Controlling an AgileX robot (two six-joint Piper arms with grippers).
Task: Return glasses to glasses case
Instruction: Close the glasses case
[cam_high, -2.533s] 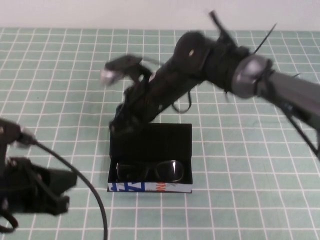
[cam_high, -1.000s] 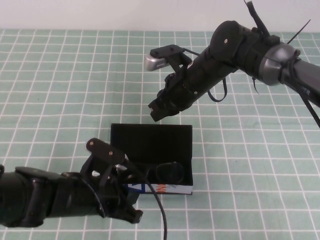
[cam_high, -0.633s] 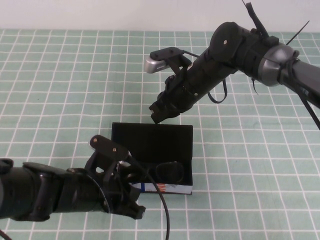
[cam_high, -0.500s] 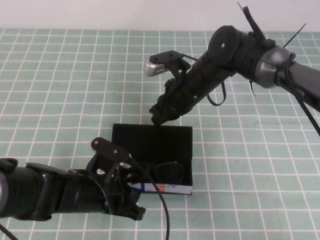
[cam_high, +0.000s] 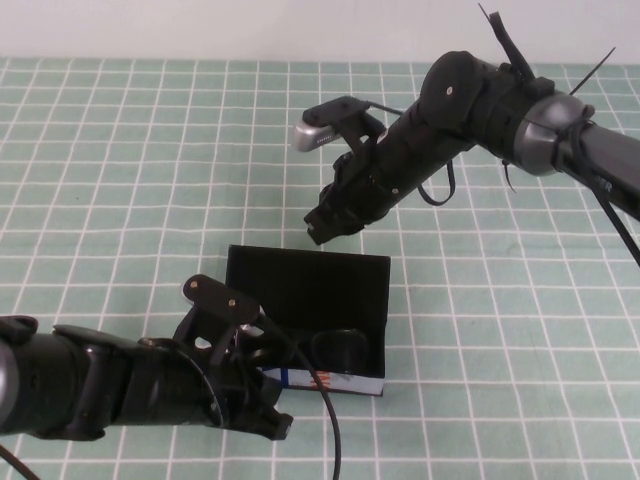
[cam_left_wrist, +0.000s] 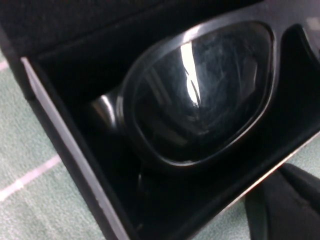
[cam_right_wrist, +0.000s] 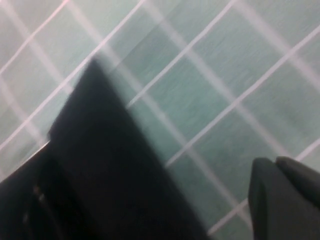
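Observation:
I have my right gripper behind the open lid's back edge (cam_high: 318, 252), so it should push the lid forward over the glasses (cam_high: 340, 351) while my left gripper steadies the case.
The black glasses case (cam_high: 310, 285) lies open on the green grid mat, lid upright at the back, white marked edge at the front. The dark glasses (cam_high: 338, 347) lie inside it; one glossy lens fills the left wrist view (cam_left_wrist: 200, 95), ringed by the case wall (cam_left_wrist: 65, 150). My left gripper (cam_high: 268, 412) is low at the case's front left corner, shut and empty, and it shows at that corner in its own view (cam_left_wrist: 285, 205). My right gripper (cam_high: 322, 228) hovers just behind the lid's back edge, shut and empty (cam_right_wrist: 287, 195). The lid's corner shows in the right wrist view (cam_right_wrist: 110, 180).
The green grid mat (cam_high: 120, 180) stretches open to the left, back and right of the case. A white wall runs along the far edge. My left arm's cable (cam_high: 325, 420) loops over the case's front edge.
My left arm came in from the near left to the case's front. The case shifted slightly right. My right gripper drew back from the lid and now hangs just off its back edge.

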